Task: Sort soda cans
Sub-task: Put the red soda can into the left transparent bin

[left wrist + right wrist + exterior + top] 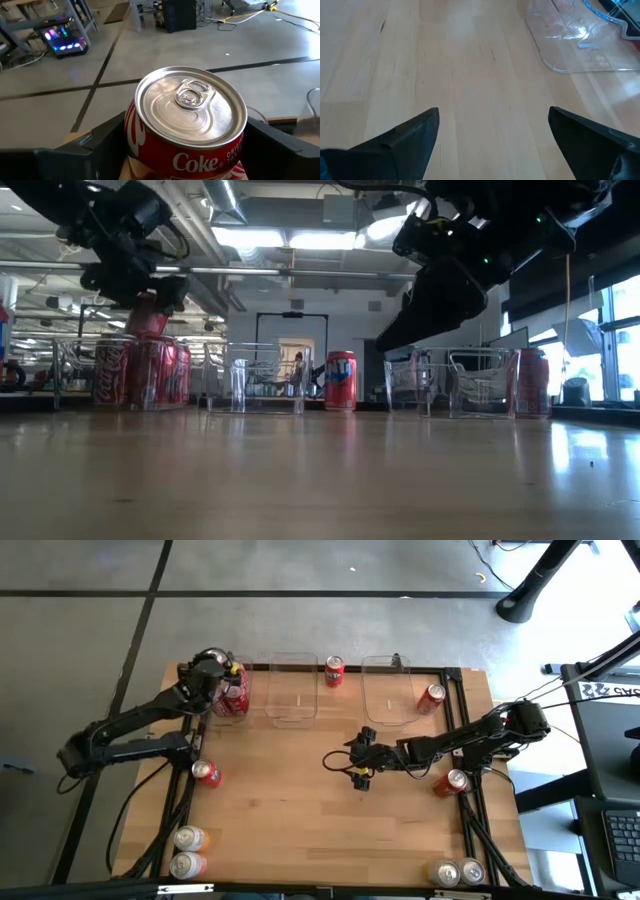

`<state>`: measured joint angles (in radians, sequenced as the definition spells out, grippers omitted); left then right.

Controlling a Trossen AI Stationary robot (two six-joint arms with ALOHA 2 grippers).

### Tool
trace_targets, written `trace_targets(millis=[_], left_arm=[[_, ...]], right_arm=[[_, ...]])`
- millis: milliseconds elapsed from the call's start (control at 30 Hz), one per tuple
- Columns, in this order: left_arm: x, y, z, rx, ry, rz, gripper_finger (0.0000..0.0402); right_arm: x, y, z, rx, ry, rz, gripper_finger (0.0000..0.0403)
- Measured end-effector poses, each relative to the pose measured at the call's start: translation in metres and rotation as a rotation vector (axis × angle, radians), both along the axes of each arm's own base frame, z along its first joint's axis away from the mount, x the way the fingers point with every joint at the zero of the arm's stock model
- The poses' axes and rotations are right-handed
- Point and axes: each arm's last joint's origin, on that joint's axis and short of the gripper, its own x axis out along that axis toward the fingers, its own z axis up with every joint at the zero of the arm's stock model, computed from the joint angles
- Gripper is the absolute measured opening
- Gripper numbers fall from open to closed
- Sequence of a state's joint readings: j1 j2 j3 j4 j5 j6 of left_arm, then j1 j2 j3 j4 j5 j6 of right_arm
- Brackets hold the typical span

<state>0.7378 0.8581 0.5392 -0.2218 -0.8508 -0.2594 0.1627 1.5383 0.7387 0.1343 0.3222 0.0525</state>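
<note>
My left gripper holds the Coke can silver top [191, 109] up over the clear bin of Coke cans [140, 372] and should go on going down until the can stands inside, then open.
My left gripper [222, 675] [189, 142] is over the left clear bin [243, 705] at the table's far left, shut on a red Coke can [190, 115] with a silver top. In the low view that can [149, 316] sits tilted just above the red cans [130, 370] standing in the bin; whether it touches them I cannot tell. My right gripper [338, 766] [492, 130] is open over bare wood right of the table's middle, near nothing. Loose cans stand around the table, one red can [334, 670] between the middle and right bins. My left gripper pinches the Coke can by its red side wall just under the rim [131, 131], one finger [102, 137] on each side. The fingers come from above, slanting. The can's silver top [192, 102] faces the wrist camera, and in the low view the can hangs tilted over the bin.
The middle clear bin [292, 690] and right clear bin [388, 690] lie along the far edge. Red cans stand beside the right bin [432, 697], at the left edge [207, 773] and the right edge [455, 782]. Pairs of cans stand at the near left [188, 850] and near right corners [457, 872].
</note>
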Motion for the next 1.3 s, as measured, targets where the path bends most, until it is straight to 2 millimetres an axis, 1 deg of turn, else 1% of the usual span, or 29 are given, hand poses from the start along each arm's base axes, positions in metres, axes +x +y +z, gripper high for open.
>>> trace_targets(millis=[167,300,500,667,1033,1300], left_arm=[[-0.004,0.002,-0.015,-0.015,-0.047,0.016,0.0298],[-0.006,0.003,-0.026,-0.022,-0.096,-0.012,0.0298],[-0.011,0.004,-0.038,-0.045,-0.107,0.003,0.0298],[-0.015,0.005,-0.05,-0.071,-0.13,-0.017,0.0313],[-0.011,0.012,-0.058,-0.106,-0.141,-0.005,0.0318],[-0.011,0.012,-0.058,-0.104,-0.144,-0.009,0.0319]], right_arm=[[0.0,0.0,0.0,0.001,-0.002,0.0,0.0374],[0.001,0.0,0.001,0.004,-0.017,0.0,0.0374],[0.001,0.0,0.002,0.005,-0.024,-0.001,0.0374],[0.001,0.0,0.002,0.006,-0.025,-0.001,0.0374],[0.001,0.0,0.002,0.006,-0.025,-0.001,0.0374],[0.001,0.001,0.002,0.015,-0.024,0.004,0.0374]])
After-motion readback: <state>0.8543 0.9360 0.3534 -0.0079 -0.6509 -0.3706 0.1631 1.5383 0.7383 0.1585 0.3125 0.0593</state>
